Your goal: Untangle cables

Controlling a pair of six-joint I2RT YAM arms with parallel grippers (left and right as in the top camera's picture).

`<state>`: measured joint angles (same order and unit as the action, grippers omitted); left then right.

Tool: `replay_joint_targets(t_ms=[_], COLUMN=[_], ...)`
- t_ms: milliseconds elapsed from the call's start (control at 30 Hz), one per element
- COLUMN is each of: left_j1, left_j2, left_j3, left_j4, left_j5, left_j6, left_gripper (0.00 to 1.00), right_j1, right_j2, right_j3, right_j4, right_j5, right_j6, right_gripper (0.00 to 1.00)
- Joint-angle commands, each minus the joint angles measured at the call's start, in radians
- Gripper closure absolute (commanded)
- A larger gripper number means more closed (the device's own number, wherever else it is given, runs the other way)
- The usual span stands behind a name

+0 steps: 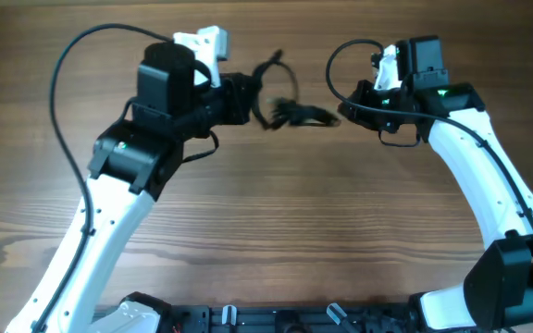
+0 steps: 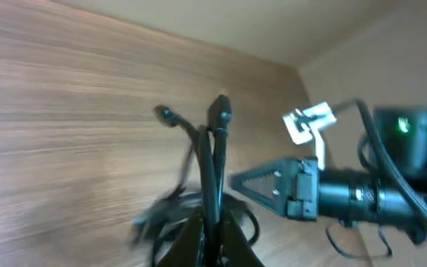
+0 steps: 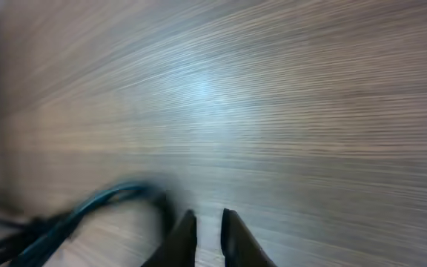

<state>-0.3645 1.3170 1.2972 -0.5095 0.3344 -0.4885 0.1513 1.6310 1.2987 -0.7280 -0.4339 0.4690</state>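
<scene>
The tangle (image 1: 302, 115) hangs only from my left gripper and my right gripper is empty. So next my right gripper grabs the coiled part of the cords, away from my left gripper's fingers.
The cables (image 1: 280, 109) are a small tangle of thin black cords at the far middle of the table, between my two grippers. My left gripper (image 1: 251, 99) is shut on a few strands of cord. In the left wrist view the jaws (image 2: 213, 241) pinch that cord (image 2: 215, 159), which rises to a plug end (image 2: 219, 111). A second plug end (image 2: 163, 113) sticks out to the left, and blurred loops hang around the jaws. My right gripper (image 1: 342, 115) is at the right end of the tangle. Its fingers (image 3: 206, 222) are slightly apart with only table between them, and a blurred cord (image 3: 98, 202) lies just to their left.
The wooden table (image 1: 285, 222) stretches toward the front. The right arm's gripper and wrist (image 2: 288, 189) show in the left wrist view, close to the held cord. Thicker black wires (image 1: 63, 102) loop off both arms.
</scene>
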Motion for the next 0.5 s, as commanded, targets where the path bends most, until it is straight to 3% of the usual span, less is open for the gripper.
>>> replay_joint_targets(t_ms=[0, 100, 167, 267, 333, 467], left_j1=[0.036, 0.042, 0.042, 0.041, 0.041, 0.042], left_j2=[-0.04, -0.028, -0.012, -0.001, 0.001, 0.001], left_j3=[0.017, 0.016, 0.016, 0.016, 0.016, 0.016], left_j4=[-0.085, -0.219, -0.258, -0.257, -0.234, -0.172], left_j5=[-0.257, -0.474, -0.481, -0.357, -0.247, 0.055], left_j6=[-0.108, -0.128, -0.126, -0.076, -0.006, 0.159], left_gripper=[0.96, 0.96, 0.96, 0.96, 0.96, 0.96], right_j1=[-0.02, -0.052, -0.077, -0.088, -0.08, -0.047], right_j2=[0.023, 0.023, 0.023, 0.023, 0.023, 0.023], right_j3=[0.002, 0.002, 0.002, 0.002, 0.002, 0.002], right_j4=[-0.018, -0.045, -0.05, -0.039, -0.031, -0.005], right_j5=[0.06, 0.051, 0.004, -0.161, -0.302, -0.437], right_j6=[0.0, -0.011, -0.053, -0.196, -0.296, -0.341], right_gripper=[0.96, 0.96, 0.96, 0.94, 0.84, 0.64])
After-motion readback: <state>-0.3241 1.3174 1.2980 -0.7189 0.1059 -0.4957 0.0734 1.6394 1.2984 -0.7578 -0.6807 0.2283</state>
